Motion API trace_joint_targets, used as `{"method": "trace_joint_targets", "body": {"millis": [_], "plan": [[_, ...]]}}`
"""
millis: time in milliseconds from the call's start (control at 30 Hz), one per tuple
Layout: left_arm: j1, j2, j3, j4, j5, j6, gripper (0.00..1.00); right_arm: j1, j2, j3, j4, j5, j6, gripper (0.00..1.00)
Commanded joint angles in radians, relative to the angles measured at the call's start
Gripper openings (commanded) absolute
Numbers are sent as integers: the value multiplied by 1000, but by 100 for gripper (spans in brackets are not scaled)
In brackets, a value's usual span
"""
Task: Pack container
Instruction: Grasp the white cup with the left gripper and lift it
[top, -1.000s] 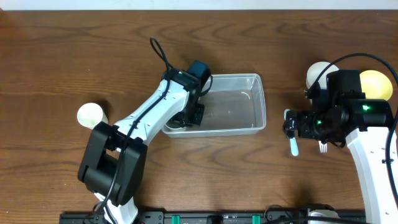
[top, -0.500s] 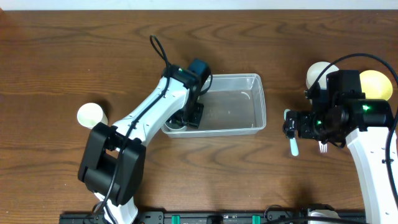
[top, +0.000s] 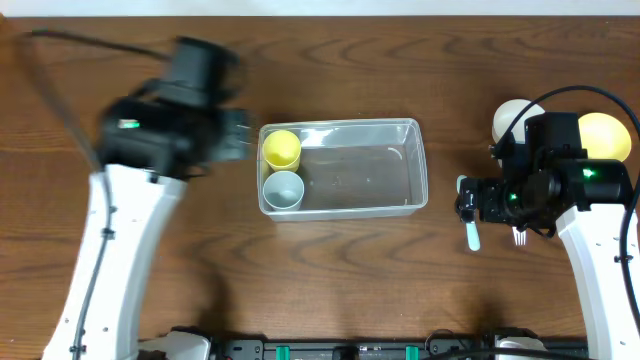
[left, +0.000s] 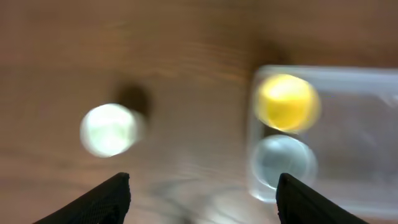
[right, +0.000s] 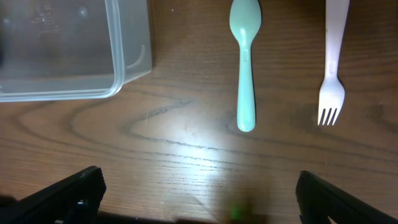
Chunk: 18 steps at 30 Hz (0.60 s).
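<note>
I should keep moving my open left gripper toward the white cup (left: 110, 130), which stands upright and clear of the container, until the fingers straddle the cup's rim (left: 129, 138).
The clear container (top: 370, 170) sits mid-table with a yellow cup (top: 282, 148) and a pale-blue cup (top: 283, 190) upright at its left end. My left gripper (top: 238, 135) is blurred, just left of the container and above the table. In the left wrist view that gripper (left: 202, 186) is open and empty, with the yellow cup (left: 287, 102), the pale-blue cup (left: 283, 160) and a white cup (left: 111, 129) on the table ahead. My right gripper (right: 199, 186) is open and empty over bare wood, short of a teal spoon (right: 245, 68) and a white fork (right: 333, 62).
A white bowl (top: 512, 118) and a yellow bowl (top: 605, 132) stand at the far right behind the right arm. The spoon (top: 472, 232) and the fork (top: 518, 237) lie right of the container. The container's corner (right: 118, 68) shows in the right wrist view.
My left gripper opened, let go of the pale-blue cup in the container's left end and swung out up and to the left. The right arm has not moved.
</note>
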Motion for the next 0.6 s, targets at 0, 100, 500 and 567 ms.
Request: {"method": "trace_joint_targets", "body": {"millis": [0, 100, 500, 567], "plan": [[159, 43, -28, 4, 8, 1, 76, 3, 1, 16, 0, 7, -17, 99], [294, 67, -66, 43, 92, 1, 76, 3, 1, 16, 0, 7, -17, 99], [466, 274, -208, 165, 156, 2, 76, 3, 1, 16, 3, 7, -17, 99], [462, 315, -208, 167, 156, 2, 76, 3, 1, 16, 3, 7, -17, 99]]}}
